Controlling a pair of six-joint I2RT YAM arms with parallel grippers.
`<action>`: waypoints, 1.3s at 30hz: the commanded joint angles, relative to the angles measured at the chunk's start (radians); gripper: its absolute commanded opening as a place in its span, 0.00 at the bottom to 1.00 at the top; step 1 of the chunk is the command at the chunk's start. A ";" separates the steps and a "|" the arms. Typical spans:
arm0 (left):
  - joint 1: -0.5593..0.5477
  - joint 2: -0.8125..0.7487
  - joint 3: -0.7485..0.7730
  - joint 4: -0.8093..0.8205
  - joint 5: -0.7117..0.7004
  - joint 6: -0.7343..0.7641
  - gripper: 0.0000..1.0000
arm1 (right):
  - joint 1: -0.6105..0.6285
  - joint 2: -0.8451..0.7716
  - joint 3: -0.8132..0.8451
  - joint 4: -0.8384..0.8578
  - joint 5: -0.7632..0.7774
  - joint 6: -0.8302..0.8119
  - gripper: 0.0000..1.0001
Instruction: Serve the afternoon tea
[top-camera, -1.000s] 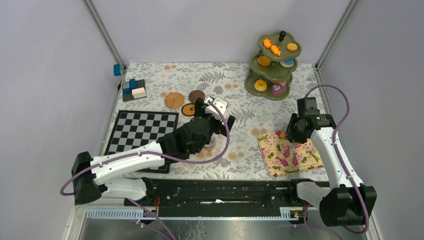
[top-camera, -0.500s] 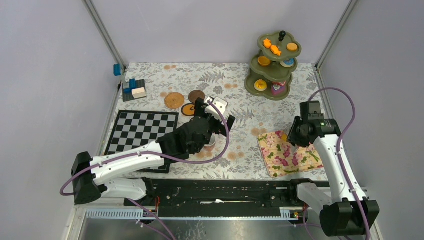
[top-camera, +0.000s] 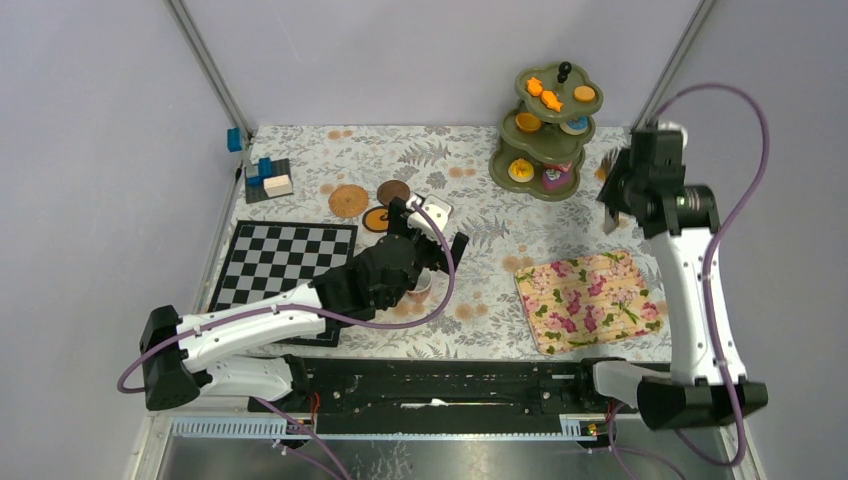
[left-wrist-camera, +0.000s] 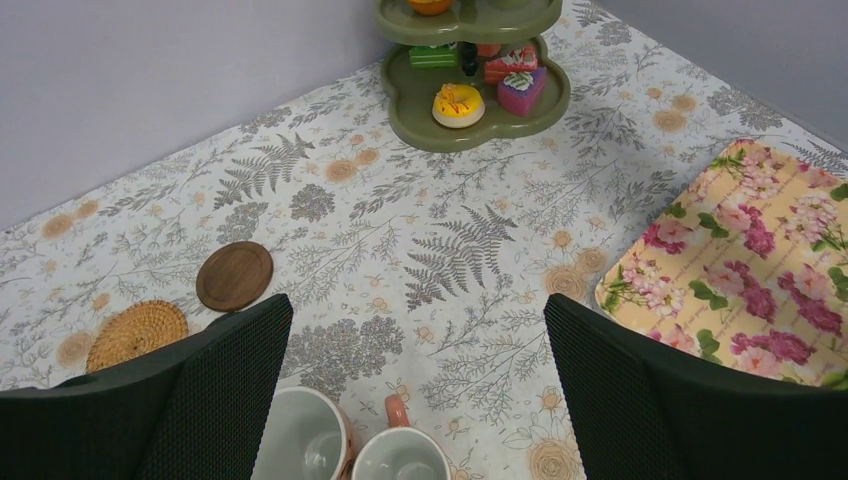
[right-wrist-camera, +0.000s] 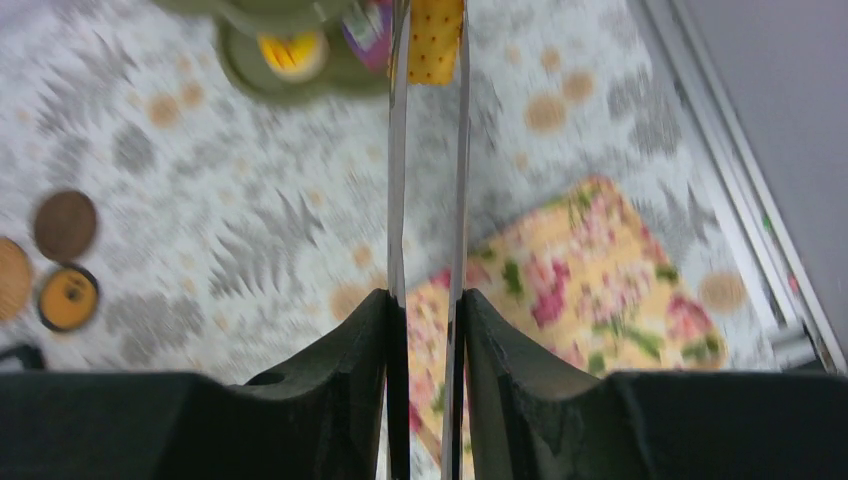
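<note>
The tongs are gripping the yellow piece (right-wrist-camera: 435, 42), and the top level is clear beside the black knob (top-camera: 576, 77). My right gripper should keep going there and let go of the piece.
My left gripper (top-camera: 425, 245) is open and empty, high over two pinkish mugs (left-wrist-camera: 305, 440) (left-wrist-camera: 400, 455) that stand side by side. A yellow coaster has a dark rim and centre. A woven coaster (left-wrist-camera: 137, 335) and a brown coaster (left-wrist-camera: 234, 276) lie beyond. The olive-green three-tier stand (top-camera: 545, 130) holds small cakes and donuts at the back right. My right gripper (top-camera: 622, 190) is raised to the right of the stand and is shut on metal tongs (right-wrist-camera: 398, 200). The tongs pinch a small yellow dotted piece (right-wrist-camera: 437, 40).
The floral cloth (top-camera: 590, 300) lies at the front right. The chessboard (top-camera: 285, 265) lies at the front left, partly under my left arm. Blue and white blocks (top-camera: 265, 178) sit at the back left. Frame posts and grey walls close in the table.
My right arm has risen off the floral cloth and swung back and right toward the stand, carrying the tongs. The left arm has not moved.
</note>
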 joint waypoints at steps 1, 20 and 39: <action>0.005 -0.028 -0.007 0.033 0.025 -0.029 0.99 | -0.009 0.164 0.231 0.165 0.040 -0.058 0.29; 0.010 -0.008 -0.013 0.045 0.014 -0.014 0.99 | -0.072 0.819 0.999 0.195 -0.184 -0.074 0.28; 0.019 -0.016 -0.016 0.042 0.019 -0.016 0.99 | -0.072 0.882 0.975 0.209 -0.262 -0.074 0.49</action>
